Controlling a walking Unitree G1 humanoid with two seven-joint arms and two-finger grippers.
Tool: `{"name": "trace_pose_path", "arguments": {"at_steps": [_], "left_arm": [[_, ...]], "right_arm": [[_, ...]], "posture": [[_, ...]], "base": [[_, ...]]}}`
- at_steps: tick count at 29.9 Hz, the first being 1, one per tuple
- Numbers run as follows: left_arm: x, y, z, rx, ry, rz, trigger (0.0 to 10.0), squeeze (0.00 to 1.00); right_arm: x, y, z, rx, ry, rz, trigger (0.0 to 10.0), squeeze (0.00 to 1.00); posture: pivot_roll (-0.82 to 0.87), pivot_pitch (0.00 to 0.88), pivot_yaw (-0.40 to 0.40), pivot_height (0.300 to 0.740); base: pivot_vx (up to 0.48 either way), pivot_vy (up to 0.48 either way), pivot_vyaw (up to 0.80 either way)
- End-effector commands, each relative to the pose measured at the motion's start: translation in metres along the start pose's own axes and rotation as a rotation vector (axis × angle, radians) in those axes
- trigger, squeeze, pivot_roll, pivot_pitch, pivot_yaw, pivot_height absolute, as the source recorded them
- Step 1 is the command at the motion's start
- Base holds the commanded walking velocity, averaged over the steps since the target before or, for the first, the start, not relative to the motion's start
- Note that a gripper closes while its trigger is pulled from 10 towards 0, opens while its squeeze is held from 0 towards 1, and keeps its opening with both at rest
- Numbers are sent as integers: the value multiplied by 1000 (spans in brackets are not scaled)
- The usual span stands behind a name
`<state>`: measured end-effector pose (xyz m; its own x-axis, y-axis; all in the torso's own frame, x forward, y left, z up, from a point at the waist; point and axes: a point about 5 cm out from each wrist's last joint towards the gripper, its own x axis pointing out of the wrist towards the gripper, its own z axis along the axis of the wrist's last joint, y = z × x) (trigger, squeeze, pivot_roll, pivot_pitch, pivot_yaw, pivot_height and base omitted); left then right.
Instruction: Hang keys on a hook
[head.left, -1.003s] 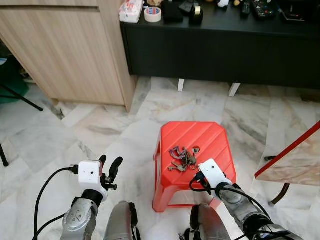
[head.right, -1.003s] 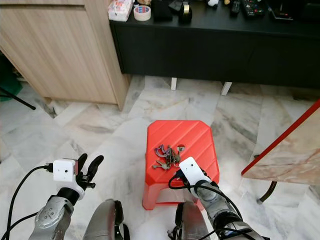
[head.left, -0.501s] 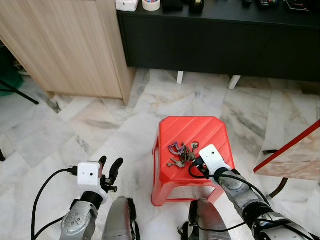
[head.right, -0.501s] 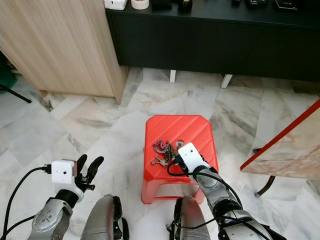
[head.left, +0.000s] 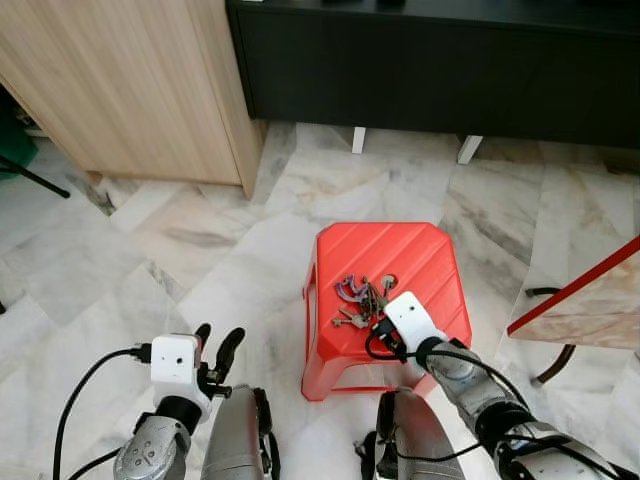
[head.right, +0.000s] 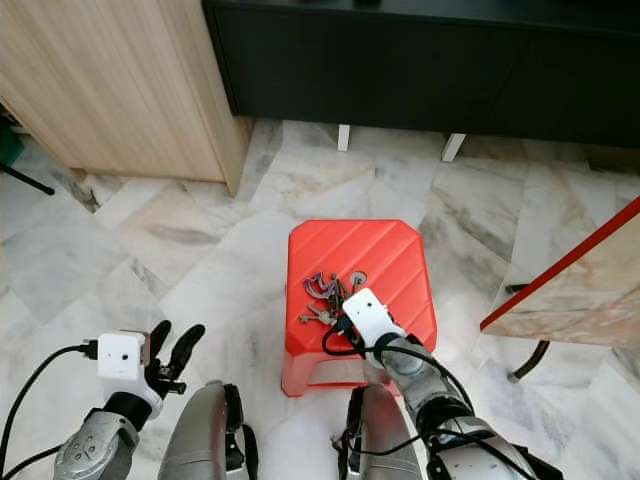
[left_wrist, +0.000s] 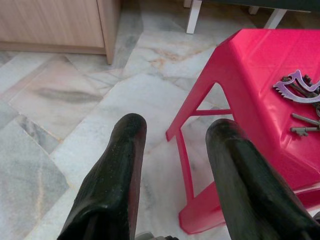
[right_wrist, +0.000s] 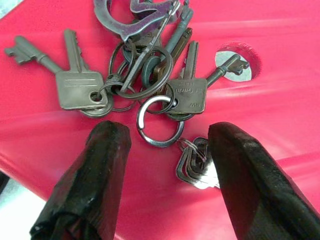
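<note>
The silver keys (right_wrist: 198, 169) are on their own thin ring (right_wrist: 188, 145) at the edge of the pile of keys, so I expect them to come away separately when I lift them.
A bunch of keys (head.left: 360, 299) on several rings, with a purple metal fob, lies on top of a red plastic stool (head.left: 385, 250). My right gripper (head.left: 379, 323) hovers just over the near side of the bunch. In the right wrist view the right gripper (right_wrist: 167, 135) is open, its black fingers (right_wrist: 107, 150) on either side of a loose steel ring, and the keys (right_wrist: 145, 85) lie spread out just beyond. My left gripper (head.left: 220, 336) is open low at the left over the floor; from its wrist the left gripper (left_wrist: 177, 125) faces the stool (left_wrist: 250, 65).
A light wooden cabinet (head.left: 120, 80) stands at the back left beside a black sideboard (head.left: 440, 70) on white feet. A red-edged table (head.left: 590, 300) juts in from the right. A black stand leg (head.left: 40, 180) crosses the marble floor at the far left.
The camera has tilted down and moved in, so the sideboard top has left the picture. My right gripper has edged slightly closer to the keys. The left gripper holds its pose.
</note>
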<state>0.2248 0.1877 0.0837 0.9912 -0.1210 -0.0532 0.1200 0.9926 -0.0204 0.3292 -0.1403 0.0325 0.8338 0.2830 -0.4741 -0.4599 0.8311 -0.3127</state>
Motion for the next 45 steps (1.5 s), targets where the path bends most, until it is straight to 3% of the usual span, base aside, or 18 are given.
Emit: {"name": "trace_pose_path", "arguments": {"at_steps": [1, 4, 11, 12, 13, 14, 31, 45], "left_arm": [[-6, 2, -5, -4, 38, 12, 10000, 0], [-8, 0, -5, -4, 47, 6, 10000, 0], [-9, 1, -6, -1, 53, 9, 10000, 0], [-9, 1, -6, -1, 54, 9, 10000, 0], [-9, 1, -6, 0, 55, 9, 10000, 0], [-10, 1, -6, 2, 58, 9, 10000, 0], [-7, 0, -7, 10, 68, 1, 10000, 0], [7, 3, -10, 22, 67, 6, 10000, 0]], "right_arm": [[-2, -3, -6, 24, 27, -16, 10000, 0], [-1, -6, -5, -24, 46, -9, 10000, 0], [-2, -5, -10, -17, 77, -9, 10000, 0], [-2, -5, -12, -19, 85, -10, 7373, 0], [-3, -5, -13, -18, 91, -12, 1882, 0], [-3, -3, -15, -4, 99, -9, 0, 0], [-3, -1, -17, 2, 108, 0, 0, 0], [-1, -12, -6, 10, 87, -46, 0, 0]], "posture": [[140, 345, -37, 626], [139, 352, -36, 626], [144, 363, -35, 626], [144, 364, -35, 626], [145, 365, -35, 626], [147, 366, -34, 626], [143, 365, -31, 626], [125, 307, -29, 626]], "base": [[0, 0, 0], [0, 0, 0], [0, 0, 0], [0, 0, 0], [0, 0, 0], [0, 0, 0], [0, 0, 0], [0, 0, 0]]}}
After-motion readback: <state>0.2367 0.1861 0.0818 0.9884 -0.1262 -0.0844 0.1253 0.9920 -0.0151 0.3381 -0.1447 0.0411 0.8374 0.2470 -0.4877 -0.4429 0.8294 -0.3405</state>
